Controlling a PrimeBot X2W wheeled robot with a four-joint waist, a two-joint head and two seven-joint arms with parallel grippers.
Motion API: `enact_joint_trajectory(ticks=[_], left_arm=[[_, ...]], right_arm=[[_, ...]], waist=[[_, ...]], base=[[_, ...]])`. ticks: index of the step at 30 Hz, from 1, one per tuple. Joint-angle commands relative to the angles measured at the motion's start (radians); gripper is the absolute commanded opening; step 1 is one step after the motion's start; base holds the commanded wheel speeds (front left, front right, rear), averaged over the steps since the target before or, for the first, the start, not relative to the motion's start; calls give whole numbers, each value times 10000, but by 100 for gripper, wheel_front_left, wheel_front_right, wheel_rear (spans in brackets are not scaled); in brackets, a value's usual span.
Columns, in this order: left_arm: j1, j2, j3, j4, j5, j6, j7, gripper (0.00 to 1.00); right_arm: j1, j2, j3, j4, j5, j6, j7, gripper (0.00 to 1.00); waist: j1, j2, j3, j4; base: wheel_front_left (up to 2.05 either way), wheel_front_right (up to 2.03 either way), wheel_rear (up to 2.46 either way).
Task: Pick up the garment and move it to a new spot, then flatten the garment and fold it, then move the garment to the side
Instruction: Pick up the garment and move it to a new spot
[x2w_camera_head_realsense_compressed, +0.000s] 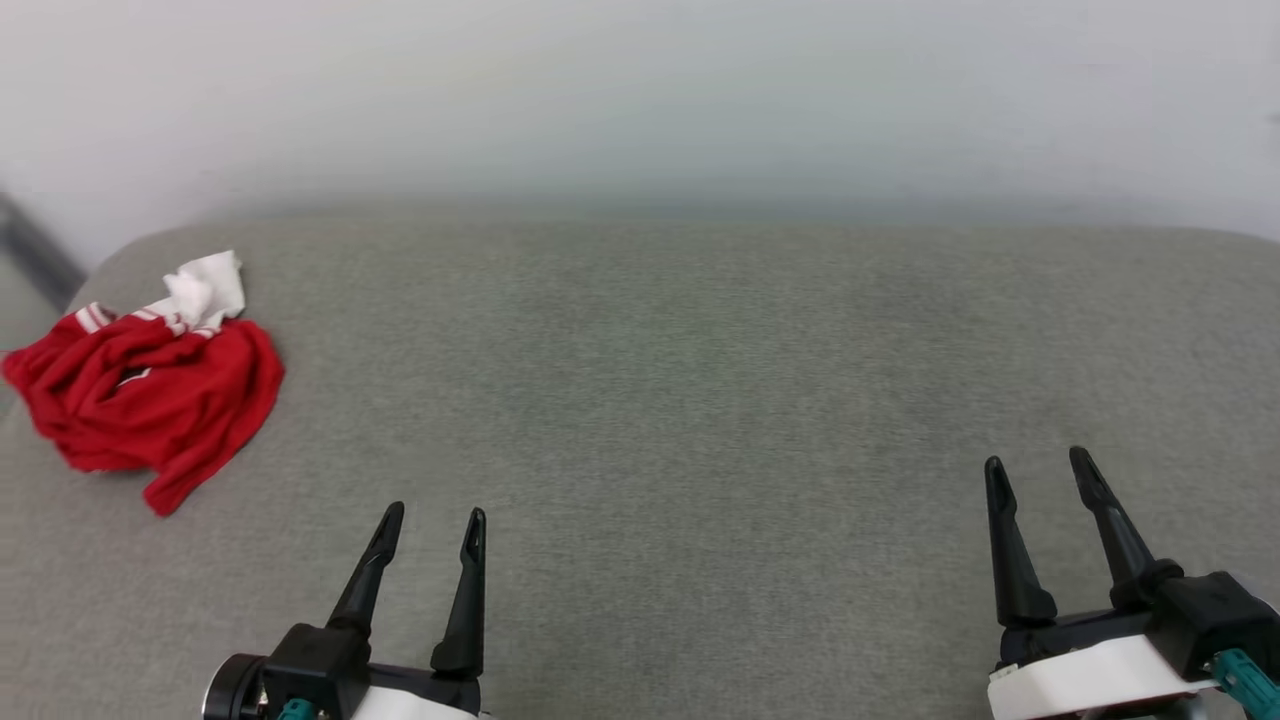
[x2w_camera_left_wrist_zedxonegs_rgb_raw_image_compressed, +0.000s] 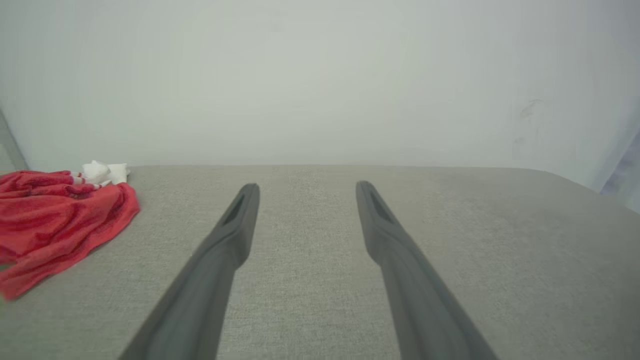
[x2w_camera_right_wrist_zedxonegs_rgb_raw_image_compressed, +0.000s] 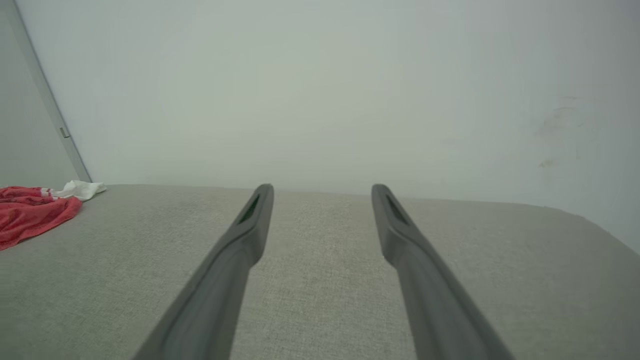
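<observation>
Loose red folds (x2w_camera_head_realsense_compressed: 102, 372) lie over one another in the crumpled heap, so the garment (x2w_camera_head_realsense_compressed: 150, 390) will trail out long but stay partly bunched when the robot carries it across.
The garment (x2w_camera_head_realsense_compressed: 150, 385) is a crumpled red heap with a white sleeve and striped trim on top, lying at the far left of the grey surface (x2w_camera_head_realsense_compressed: 680, 380). The left wrist view has the garment (x2w_camera_left_wrist_zedxonegs_rgb_raw_image_compressed: 55, 220) at its left edge, and the right wrist view has the garment (x2w_camera_right_wrist_zedxonegs_rgb_raw_image_compressed: 32, 212) far off to the left. My left gripper (x2w_camera_head_realsense_compressed: 436, 522) stands open at the lower left, to the right of and nearer than the heap, holding nothing. My right gripper (x2w_camera_head_realsense_compressed: 1040, 466) is open at the lower right, far from the cloth. Both wrist views show spread fingers (x2w_camera_left_wrist_zedxonegs_rgb_raw_image_compressed: 240, 215) (x2w_camera_right_wrist_zedxonegs_rgb_raw_image_compressed: 255, 215) over bare fabric.
A pale wall (x2w_camera_head_realsense_compressed: 640, 100) rises right behind the grey surface. The surface's left edge (x2w_camera_head_realsense_compressed: 40, 290) runs close by the garment, with a dark strip beyond it. Its corners at the back are rounded.
</observation>
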Motion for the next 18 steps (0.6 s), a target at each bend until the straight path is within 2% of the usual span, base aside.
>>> enact_joint_trajectory(ticks=[1, 18], left_arm=[[-12, -8, 55, -37, 35, -19, -73, 100], [418, -9, 266, -6, 253, -100, -62, 100]], right_arm=[[95, 6, 63, 37, 86, -3, -21, 100], [245, 6, 795, 256, 218, -3, -21, 100]], waist=[[0, -1, 3, 425], [0, -1, -321, 2956]], base=[[0, 0, 0], [0, 0, 0]])
